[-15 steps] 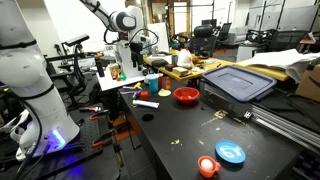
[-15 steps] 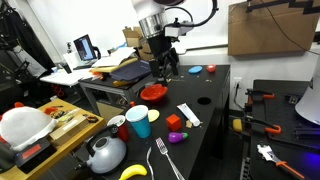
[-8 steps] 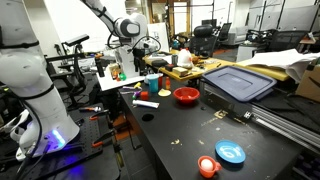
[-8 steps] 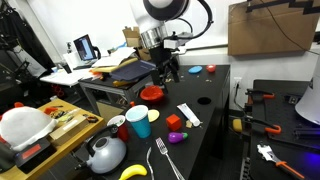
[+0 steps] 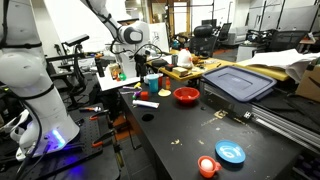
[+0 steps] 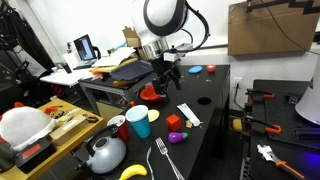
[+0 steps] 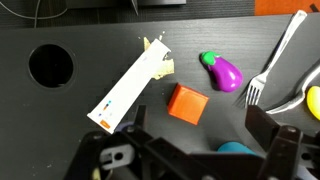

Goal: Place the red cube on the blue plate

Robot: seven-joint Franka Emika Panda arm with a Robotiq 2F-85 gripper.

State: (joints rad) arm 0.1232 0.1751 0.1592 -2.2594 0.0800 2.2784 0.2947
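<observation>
My gripper should keep going down and lining up until its fingers are on both sides of the cube [image 7: 187,104], because the red cube lies clear of the white box and the purple eggplant.
The red cube [image 7: 187,103] lies on the black table between a long white box [image 7: 133,88] and a purple toy eggplant [image 7: 222,71]; it also shows in an exterior view [image 6: 174,122]. The blue plate [image 5: 231,153] sits at the opposite end of the table, next to a small red-orange item [image 5: 208,166]; it also shows in an exterior view [image 6: 196,70]. My gripper [image 7: 200,140] is open and empty, hanging above the table with the cube just ahead of its fingers. It shows in both exterior views [image 5: 141,64] [image 6: 165,76].
A red bowl [image 6: 152,93], a blue cup [image 6: 138,122], a fork [image 7: 275,60] and a grey kettle [image 6: 106,153] stand near the cube. A round hole [image 7: 50,65] opens in the tabletop. A grey-blue bin lid [image 5: 238,82] lies beside the bowl.
The arm has come lower, carrying the open gripper down toward the table. No object has moved.
</observation>
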